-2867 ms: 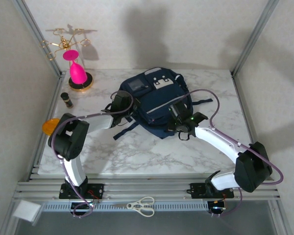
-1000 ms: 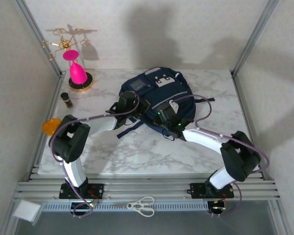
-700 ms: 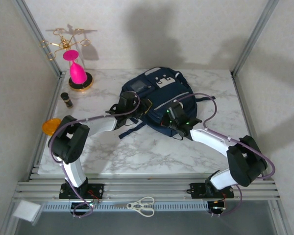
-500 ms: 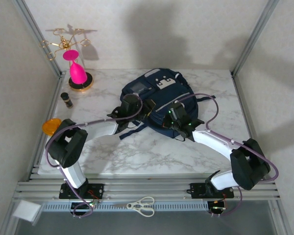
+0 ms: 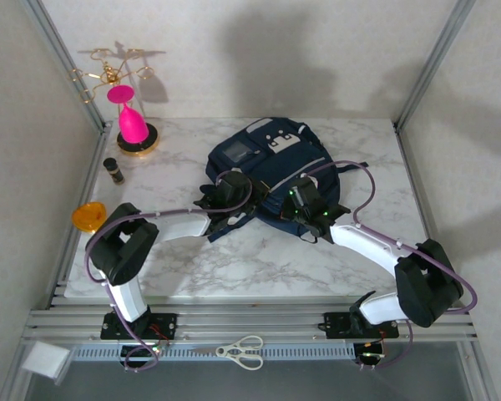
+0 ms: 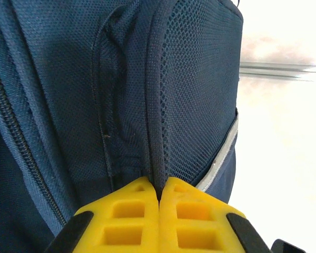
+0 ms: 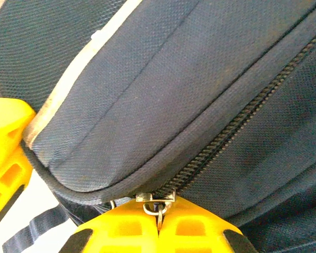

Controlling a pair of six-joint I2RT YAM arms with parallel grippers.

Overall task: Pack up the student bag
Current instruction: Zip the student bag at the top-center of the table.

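Note:
I should swing the bag square, as the student bag lies slanted [image 5: 294, 175] under my grippers, before my right gripper pulls the zipper pull along to the bag's other side [image 5: 327, 164].
The student bag [image 5: 267, 159] lies flat at the back middle of the marble table, a navy-blue backpack with grey piping. My left gripper [image 5: 249, 197] is at its near left edge. In the left wrist view its yellow fingers [image 6: 131, 216] are shut on the dark fabric seam [image 6: 157, 158] beside the mesh side pocket [image 6: 200, 95]. My right gripper [image 5: 289, 200] sits close by at the bag's near edge. Its jaws [image 7: 159, 211] are shut on the metal zipper pull [image 7: 157, 200] at the end of the zipper [image 7: 226, 139].
A pink wine glass on a gold stand [image 5: 132, 127] and a small dark bottle [image 5: 113, 170] stand at the back left. An orange bowl [image 5: 87, 215] sits at the left table edge. Scissors [image 5: 240, 352] lie on the front rail. Dark straps [image 5: 225, 225] trail beneath the bag.
My left gripper slid right along the bag's near edge, opened briefly and shut again on the seam. The right gripper shifted slightly right with the zipper pull.

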